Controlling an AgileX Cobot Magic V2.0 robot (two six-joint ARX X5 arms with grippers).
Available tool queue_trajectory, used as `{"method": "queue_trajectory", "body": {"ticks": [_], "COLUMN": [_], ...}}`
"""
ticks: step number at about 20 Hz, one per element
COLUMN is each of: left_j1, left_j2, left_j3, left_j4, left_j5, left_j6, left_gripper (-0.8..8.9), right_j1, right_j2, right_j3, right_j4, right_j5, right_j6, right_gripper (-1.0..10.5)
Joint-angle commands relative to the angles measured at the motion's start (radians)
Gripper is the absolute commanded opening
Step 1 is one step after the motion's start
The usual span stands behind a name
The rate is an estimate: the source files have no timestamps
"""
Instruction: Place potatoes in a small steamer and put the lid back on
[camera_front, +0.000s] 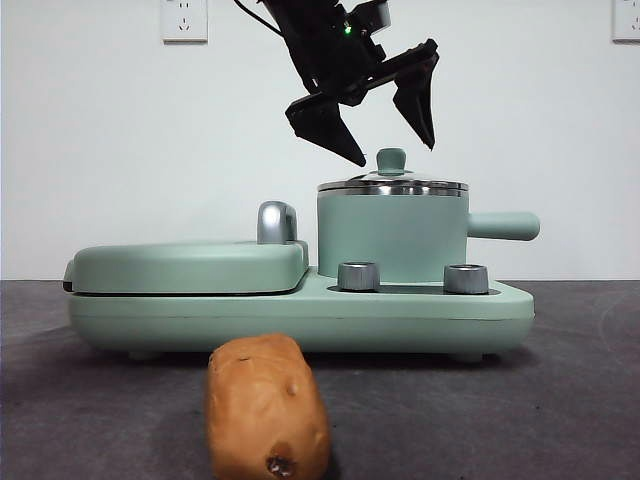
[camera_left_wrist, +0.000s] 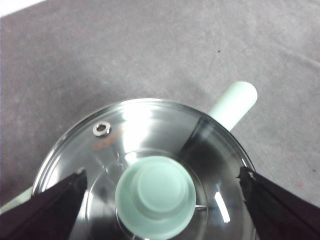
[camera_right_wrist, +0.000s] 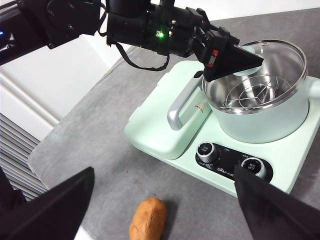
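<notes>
The lid's steel rim (camera_front: 393, 187) is only resting on the steamer, so the glass lid (camera_front: 393, 176) will come off in one piece when I lift it, and the steamer will stay in place.
The potato (camera_front: 265, 410) lies on the dark table in front of the cooker; it also shows in the right wrist view (camera_right_wrist: 148, 219). The small steamer (camera_front: 392, 238) stands on the cooker's right side with its glass lid (camera_front: 392, 185) on it. My left gripper (camera_front: 395, 152) hangs open just above the lid's green knob (camera_front: 391, 160). In the left wrist view its jaws stand wide on either side of the knob (camera_left_wrist: 156, 195), not touching it. My right gripper (camera_right_wrist: 164, 172) is open and empty, high above the potato and the cooker's front.
A flat green griddle cover (camera_front: 190, 265) with a steel handle (camera_front: 276, 222) fills the cooker's left side. Two dials (camera_front: 358, 276) (camera_front: 465, 278) sit on the front. The pot's side handle (camera_front: 503, 226) sticks out right. The table edge (camera_right_wrist: 60, 150) runs left of the cooker.
</notes>
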Motion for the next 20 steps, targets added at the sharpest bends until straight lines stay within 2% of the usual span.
{"method": "queue_trajectory", "body": {"ticks": [1, 6, 9, 13, 20], "left_j1": [-0.013, -0.014, -0.015, -0.017, -0.016], "left_j2": [0.032, 0.032, 0.032, 0.037, 0.035], "left_j3": [0.035, 0.035, 0.035, 0.035, 0.072], "left_j4": [-0.008, -0.005, -0.015, -0.018, -0.044], "left_j5": [-0.002, -0.002, -0.002, -0.004, -0.006], "left_j6": [-0.009, -0.009, -0.009, -0.008, -0.007], "left_gripper": [4.58, 3.47, 1.52, 0.03, 0.04], "right_j1": [0.001, 0.001, 0.001, 0.001, 0.001], "right_j2": [0.005, 0.005, 0.005, 0.005, 0.005], "right_j3": [0.015, 0.015, 0.015, 0.015, 0.015], "right_j4": [0.005, 0.005, 0.005, 0.005, 0.005], "right_j5": [-0.002, -0.003, -0.003, -0.003, -0.003], "right_j6": [-0.009, -0.008, -0.008, -0.008, -0.008], "right_gripper": [4.5, 4.5, 4.5, 4.5, 4.5]}}
